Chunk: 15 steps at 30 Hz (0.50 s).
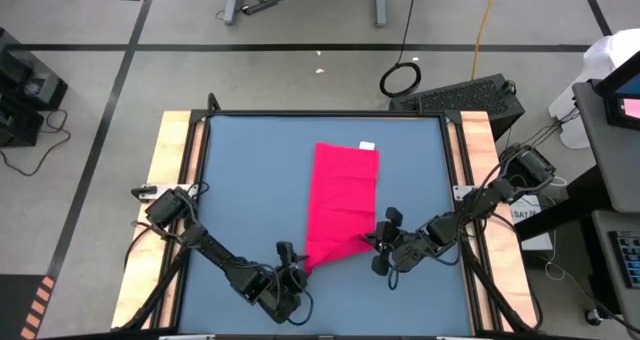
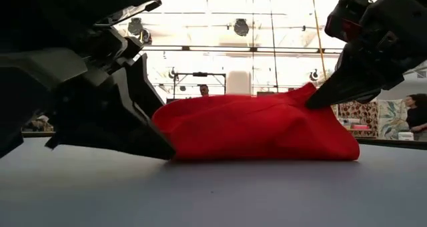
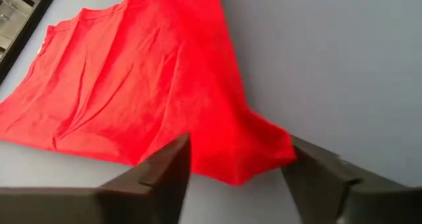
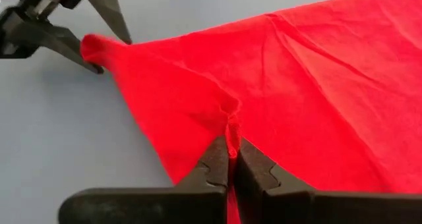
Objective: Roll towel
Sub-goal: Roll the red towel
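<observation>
I should use my left gripper to pull the towel's corner at my left gripper (image 1: 313,259) back in, because it sticks out crooked, and to straighten the towel's near edge (image 1: 342,255) before rolling.
The pinkish-red towel (image 1: 343,200) lies lengthwise on the blue tabletop (image 1: 250,180), with its white tag (image 1: 367,145) at the far edge. My right gripper (image 1: 380,242) is shut on the towel at its near right corner. My left gripper (image 1: 292,267) is open at the near left corner (image 3: 254,168). One finger (image 3: 173,166) stands on each side of that corner's tip, low over the table. I cannot tell whether they touch the cloth. The left gripper also shows in the right wrist view (image 4: 89,43). My right gripper pinches a small pucker of cloth (image 4: 231,122) at the towel's near right corner between its two shut fingers. It comes from the table's right side, slanting down. The cloth is drawn up into a peak there (image 2: 308,92). The rest of the towel lies on the table.
Wooden rails (image 1: 172,180) run along the table's left and right sides. A black case (image 1: 470,95) stands beyond the far right corner. A person (image 2: 203,90) shows far behind the table. Bare blue tabletop lies left and right of the towel.
</observation>
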{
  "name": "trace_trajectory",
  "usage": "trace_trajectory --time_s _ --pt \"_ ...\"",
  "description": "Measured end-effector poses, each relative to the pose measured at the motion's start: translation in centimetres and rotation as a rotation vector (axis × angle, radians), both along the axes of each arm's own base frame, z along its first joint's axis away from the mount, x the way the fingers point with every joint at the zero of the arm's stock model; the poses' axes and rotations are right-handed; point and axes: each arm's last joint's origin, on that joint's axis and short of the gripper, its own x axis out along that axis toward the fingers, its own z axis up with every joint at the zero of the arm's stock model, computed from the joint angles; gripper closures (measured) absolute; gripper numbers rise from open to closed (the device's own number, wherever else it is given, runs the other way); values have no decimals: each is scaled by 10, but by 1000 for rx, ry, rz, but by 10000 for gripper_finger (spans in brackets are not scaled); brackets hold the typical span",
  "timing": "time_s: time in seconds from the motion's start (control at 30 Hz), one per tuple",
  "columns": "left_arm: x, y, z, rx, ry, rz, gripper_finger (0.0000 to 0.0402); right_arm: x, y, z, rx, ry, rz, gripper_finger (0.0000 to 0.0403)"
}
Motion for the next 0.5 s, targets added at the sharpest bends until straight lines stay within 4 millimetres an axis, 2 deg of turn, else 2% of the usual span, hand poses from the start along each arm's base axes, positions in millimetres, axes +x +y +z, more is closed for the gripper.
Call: trace_trajectory --time_s 0.33,0.4,0.5 --pt "2 -2 2 -34 -40 19 379 -3 2 -2 11 19 6 402" --pt "2 -2 2 -48 -49 28 392 -4 5 -2 30 34 42 402" --pt "3 -2 8 -95 -79 47 387 -8 12 -3 75 61 111 402"
